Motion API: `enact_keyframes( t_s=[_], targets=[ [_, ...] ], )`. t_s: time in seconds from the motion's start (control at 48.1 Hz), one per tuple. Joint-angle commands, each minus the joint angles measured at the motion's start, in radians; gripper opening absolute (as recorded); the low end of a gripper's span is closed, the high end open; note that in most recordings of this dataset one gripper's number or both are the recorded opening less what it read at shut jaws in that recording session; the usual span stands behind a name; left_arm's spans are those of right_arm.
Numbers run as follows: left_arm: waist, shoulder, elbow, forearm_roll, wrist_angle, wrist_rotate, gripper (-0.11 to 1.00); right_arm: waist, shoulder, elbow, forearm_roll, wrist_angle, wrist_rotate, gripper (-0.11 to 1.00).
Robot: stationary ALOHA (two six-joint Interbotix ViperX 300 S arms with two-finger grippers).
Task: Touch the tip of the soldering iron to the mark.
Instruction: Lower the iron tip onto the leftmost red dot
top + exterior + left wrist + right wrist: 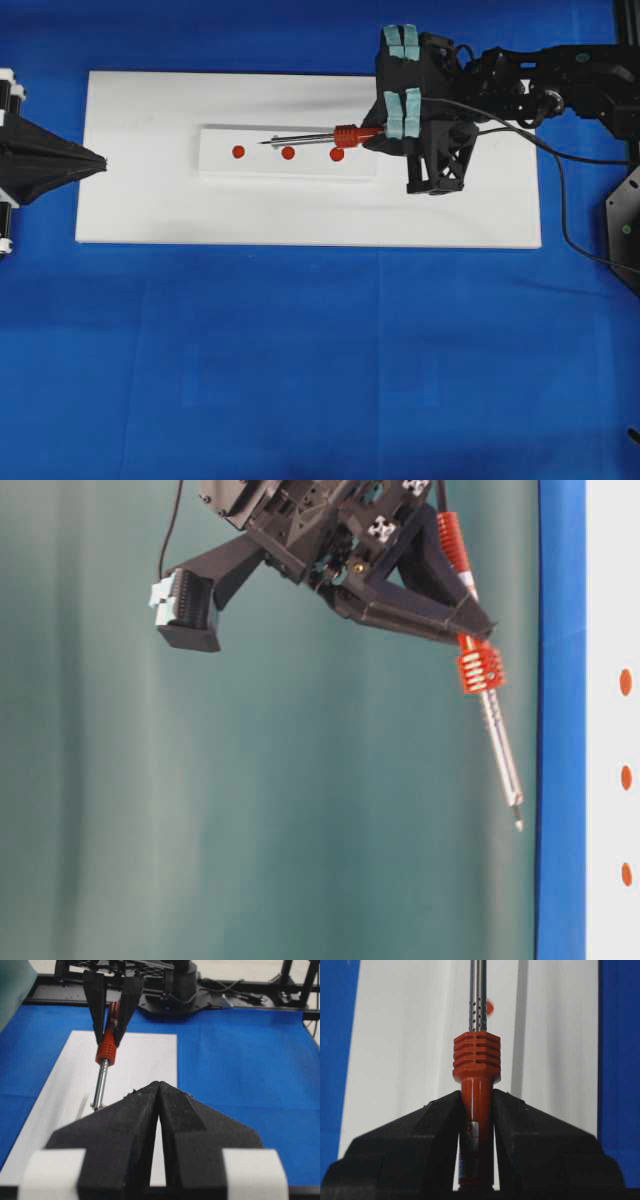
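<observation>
The soldering iron's tip (263,143) hangs high and short of the mark (238,152) nearest my left gripper, so next my right gripper moves it above that mark before lowering it.
My right gripper (379,134) is shut on the red-orange handle of the soldering iron (345,133), just behind its ribbed collar (476,1057). The silver shaft points left over three red marks (288,153) on a raised white strip. The tip (264,142) is between the left mark (238,152) and the middle mark. In the table-level view the tip (518,825) hangs clear of the board's surface (610,580), not touching. My left gripper (100,160) is shut and empty at the board's left edge. In the left wrist view its fingers (130,1120) hide the tip.
The white board (150,210) lies on a blue cloth (300,360). The iron's black cord (560,180) runs back from the handle past the right arm (560,80) and off the right side.
</observation>
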Motion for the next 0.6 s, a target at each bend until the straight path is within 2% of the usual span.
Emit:
enact_keyframes(
  t_s=[0.0, 0.582],
  targets=[
    [0.002, 0.009, -0.011, 0.0, -0.006, -0.002, 0.0, -0.006, -0.025, -0.029, -0.003, 0.005, 0.002, 0.06],
    [0.002, 0.009, -0.011, 0.0, -0.006, -0.002, 0.0, -0.006, -0.023, -0.031, -0.005, -0.031, 0.002, 0.06]
  ],
)
